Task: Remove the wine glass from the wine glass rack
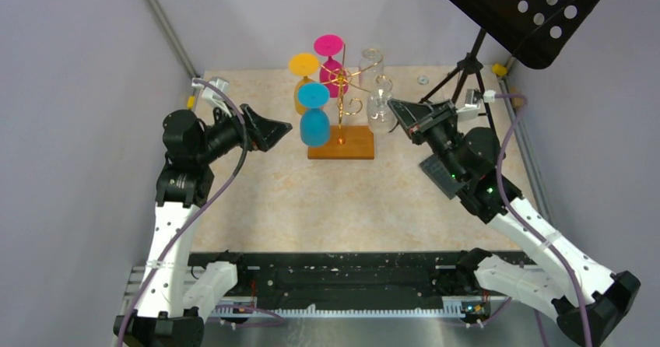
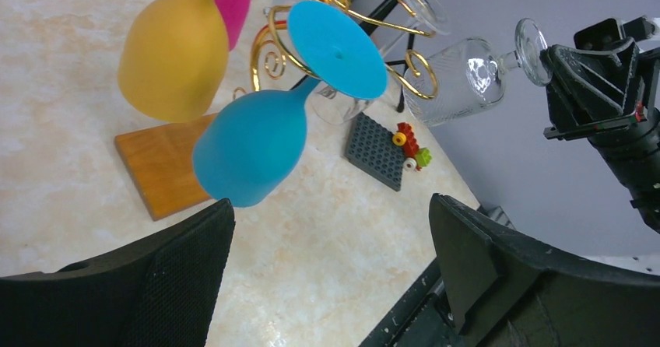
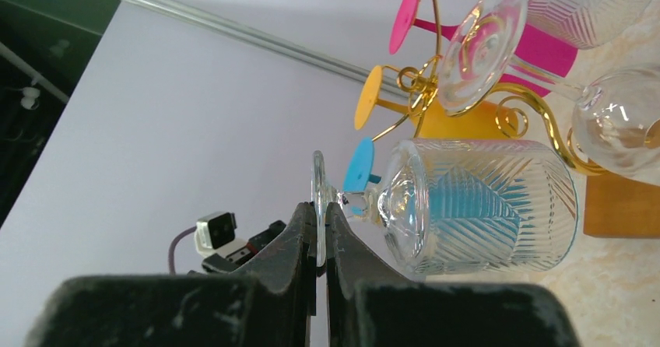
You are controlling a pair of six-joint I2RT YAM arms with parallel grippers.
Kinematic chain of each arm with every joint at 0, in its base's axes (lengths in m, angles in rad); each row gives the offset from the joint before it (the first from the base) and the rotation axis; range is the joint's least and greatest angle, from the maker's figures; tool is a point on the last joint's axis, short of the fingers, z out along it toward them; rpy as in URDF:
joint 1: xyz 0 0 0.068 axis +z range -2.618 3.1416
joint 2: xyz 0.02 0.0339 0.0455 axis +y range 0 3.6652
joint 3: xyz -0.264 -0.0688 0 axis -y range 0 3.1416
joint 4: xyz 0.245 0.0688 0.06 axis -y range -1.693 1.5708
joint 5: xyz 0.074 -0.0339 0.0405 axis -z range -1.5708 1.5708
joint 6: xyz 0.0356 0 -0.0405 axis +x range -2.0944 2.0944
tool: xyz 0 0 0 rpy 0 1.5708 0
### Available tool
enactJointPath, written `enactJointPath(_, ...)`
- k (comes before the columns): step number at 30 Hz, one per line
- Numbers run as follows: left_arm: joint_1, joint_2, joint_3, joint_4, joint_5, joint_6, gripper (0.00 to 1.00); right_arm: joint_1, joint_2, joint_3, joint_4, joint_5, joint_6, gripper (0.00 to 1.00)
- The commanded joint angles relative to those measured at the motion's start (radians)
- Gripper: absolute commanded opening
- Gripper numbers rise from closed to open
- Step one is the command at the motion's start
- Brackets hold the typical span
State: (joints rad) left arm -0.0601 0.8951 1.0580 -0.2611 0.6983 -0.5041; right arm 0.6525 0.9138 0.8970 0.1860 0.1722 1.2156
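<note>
My left gripper should go on moving toward the ribbed wine glass's free rim before it closes on that rim (image 3: 572,205), as my right gripper is holding the glass by its foot (image 2: 532,52).
The gold wire wine glass rack (image 1: 343,90) stands on its orange-brown wooden base (image 1: 341,145) at mid table. Blue (image 1: 315,123), yellow (image 1: 302,68) and pink (image 1: 330,53) glasses and two clear ones (image 1: 372,57) hang on it upside down. My right gripper (image 1: 395,111) is shut on the foot (image 3: 318,199) of a ribbed clear wine glass (image 3: 482,207), holding it upside down just right of the rack, its foot outside the scroll arms. It also shows in the left wrist view (image 2: 459,78). My left gripper (image 2: 331,238) is open and empty, just left of the blue glass (image 2: 249,145).
A black music stand (image 1: 521,5) on a tripod (image 1: 467,71) stands at the back right, close behind my right arm. A dark grey studded plate (image 2: 377,151) with small coloured bricks lies on the table. Grey walls close in on both sides.
</note>
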Motion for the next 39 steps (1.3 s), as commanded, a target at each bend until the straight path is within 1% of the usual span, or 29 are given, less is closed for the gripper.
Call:
enactJointPath(1,-0.003,0.002,-0.005,0.101,0.113,-0.057,0.99,0.012,-0.094,0.011,0.048,-0.052,0.001,0.00)
enactJointPath(4,-0.005,0.004,-0.025,0.163,0.159,-0.117,0.99,0.011,-0.126,0.010,0.017,-0.078,-0.007,0.00)
enactJointPath(7,-0.019,0.008,-0.055,0.279,0.197,-0.200,0.99,0.011,-0.148,-0.008,0.042,-0.114,0.013,0.00)
enactJointPath(9,-0.038,0.013,-0.065,0.321,0.203,-0.245,0.99,0.012,-0.154,-0.019,0.082,-0.146,0.036,0.00)
enactJointPath(15,-0.119,0.027,-0.076,0.414,0.163,-0.337,0.99,0.012,-0.148,-0.059,0.297,-0.256,0.114,0.00)
enactJointPath(19,-0.164,0.047,-0.078,0.485,0.145,-0.398,0.98,0.011,-0.099,-0.063,0.458,-0.332,0.191,0.00)
enactJointPath(24,-0.189,0.056,-0.076,0.553,0.116,-0.456,0.97,0.012,-0.043,-0.064,0.598,-0.390,0.288,0.00)
enactJointPath(27,-0.197,0.061,-0.083,0.603,0.099,-0.495,0.97,0.012,-0.021,-0.059,0.643,-0.392,0.322,0.00)
enactJointPath(31,-0.212,0.079,-0.093,0.731,0.091,-0.572,0.97,0.014,0.028,-0.018,0.693,-0.417,0.346,0.00)
enactJointPath(39,-0.239,0.114,-0.088,0.868,0.089,-0.657,0.96,0.028,0.114,0.037,0.802,-0.441,0.389,0.00)
